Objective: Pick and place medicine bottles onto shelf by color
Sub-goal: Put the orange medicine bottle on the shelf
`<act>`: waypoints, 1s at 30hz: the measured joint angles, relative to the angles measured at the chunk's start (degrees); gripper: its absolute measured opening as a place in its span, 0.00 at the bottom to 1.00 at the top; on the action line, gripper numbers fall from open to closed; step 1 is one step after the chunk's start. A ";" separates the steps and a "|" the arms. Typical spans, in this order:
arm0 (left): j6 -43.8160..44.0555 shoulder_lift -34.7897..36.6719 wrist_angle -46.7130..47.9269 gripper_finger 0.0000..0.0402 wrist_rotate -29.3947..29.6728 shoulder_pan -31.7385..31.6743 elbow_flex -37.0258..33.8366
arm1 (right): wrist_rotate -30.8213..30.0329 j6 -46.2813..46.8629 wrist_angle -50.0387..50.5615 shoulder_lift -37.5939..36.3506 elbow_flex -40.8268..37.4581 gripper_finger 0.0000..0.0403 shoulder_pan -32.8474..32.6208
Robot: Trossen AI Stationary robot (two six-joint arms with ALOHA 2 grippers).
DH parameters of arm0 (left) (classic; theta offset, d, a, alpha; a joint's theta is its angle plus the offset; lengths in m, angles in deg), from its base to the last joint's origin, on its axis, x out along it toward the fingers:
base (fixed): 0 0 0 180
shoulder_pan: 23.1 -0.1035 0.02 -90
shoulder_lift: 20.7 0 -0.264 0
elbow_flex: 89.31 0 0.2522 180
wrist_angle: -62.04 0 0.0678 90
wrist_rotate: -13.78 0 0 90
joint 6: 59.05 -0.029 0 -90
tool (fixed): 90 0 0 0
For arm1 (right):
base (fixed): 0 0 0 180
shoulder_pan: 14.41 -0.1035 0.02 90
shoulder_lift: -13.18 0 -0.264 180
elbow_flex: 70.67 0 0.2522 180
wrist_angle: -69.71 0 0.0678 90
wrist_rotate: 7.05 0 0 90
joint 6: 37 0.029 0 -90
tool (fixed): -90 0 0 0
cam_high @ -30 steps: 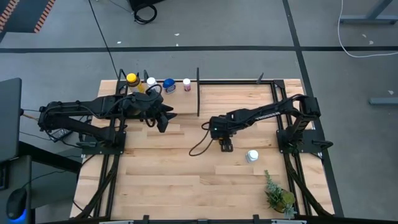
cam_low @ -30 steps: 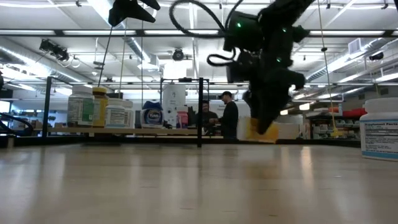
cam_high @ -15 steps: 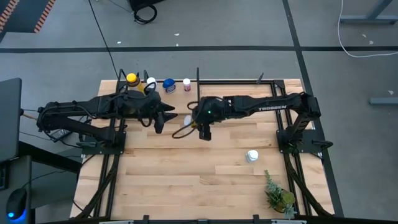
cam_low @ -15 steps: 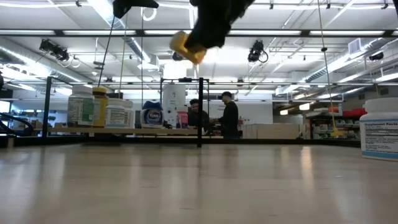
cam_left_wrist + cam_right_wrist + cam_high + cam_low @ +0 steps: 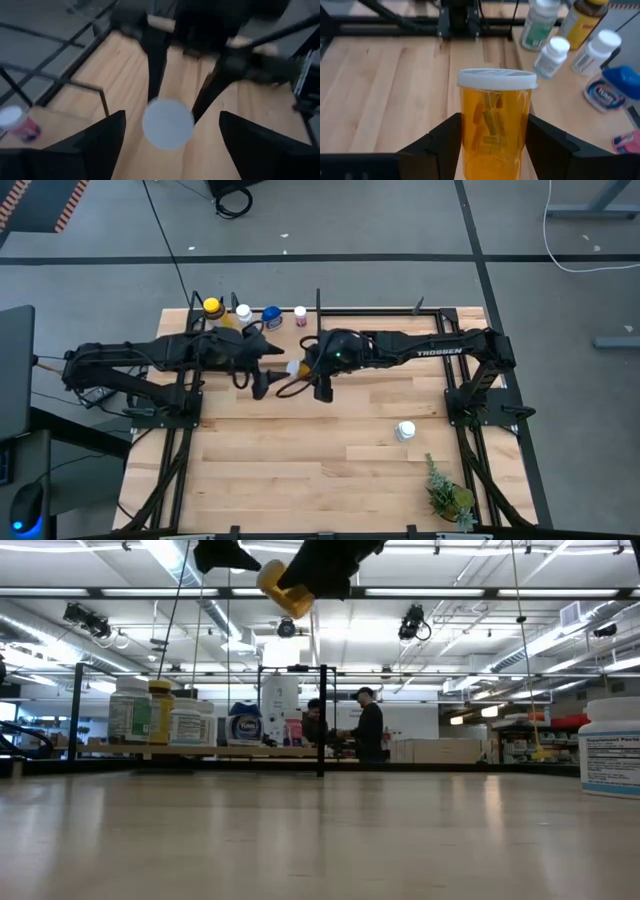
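My left gripper should take the white cap (image 5: 292, 367), as my right gripper holds the orange bottle tilted (image 5: 302, 369) by its body, and stand the bottle on the shelf.
My right gripper (image 5: 303, 370) is shut on an orange bottle with a white cap (image 5: 495, 125), high above the table's middle; the bottle also shows in the low view (image 5: 285, 590). My left gripper (image 5: 270, 368) is open and faces it; the white cap (image 5: 167, 123) shows beyond its spread fingers, apart from them. The shelf (image 5: 285, 330) at the far left holds a yellow-capped amber bottle (image 5: 211, 307), a white one (image 5: 242, 312), a blue one (image 5: 271, 316) and a white-capped pink one (image 5: 300, 313). Another white bottle (image 5: 404, 431) stands on the table at the right. My right gripper pinches the orange bottle's body (image 5: 466, 137) between its two fingers, on two opposite sides below the cap. The fingers come from the table's right, slanting down, and lie across the bottle. The bottle is lifted clear and tilted, its cap (image 5: 496, 79) toward my left gripper.
A black upright divider (image 5: 318, 330) stands just behind the two grippers. A small green plant (image 5: 447, 492) sits at the near right corner. Black rails (image 5: 380, 311) run along the table's far edge. People stand in the room beyond (image 5: 365, 725).
My right gripper has risen from near the tabletop and gone toward the table's left and far side, up to my left gripper. The orange bottle has gone with it, lifted high and tipped with its cap toward the left.
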 joint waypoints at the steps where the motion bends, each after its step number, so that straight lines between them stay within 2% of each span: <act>1: -0.02 -0.33 0.64 0.82 0.01 0.00 -0.13 | 0.00 0.10 -1.11 0.00 0.00 0.51 0.00; 6: 0.33 -2.68 -0.22 0.81 -0.20 -0.31 -0.10 | 0.00 0.41 -4.34 0.00 0.09 0.51 0.00; 10: 3.25 -3.84 -0.47 0.81 -2.72 -1.94 -0.05 | 0.00 0.39 -4.67 0.00 0.09 0.51 0.00; 18: 5.03 -4.30 -0.56 0.80 -3.67 -4.27 -0.05 | -0.21 0.39 -5.03 0.00 0.09 0.51 0.00; 23: 5.77 -4.30 -0.49 0.73 -7.85 -4.79 -0.05 | -0.14 0.37 -5.03 0.00 0.09 0.51 -0.02; 30: 5.59 -4.30 -0.91 0.58 -8.16 -4.72 -0.05 | 0.07 0.54 -5.05 0.00 0.09 0.52 0.00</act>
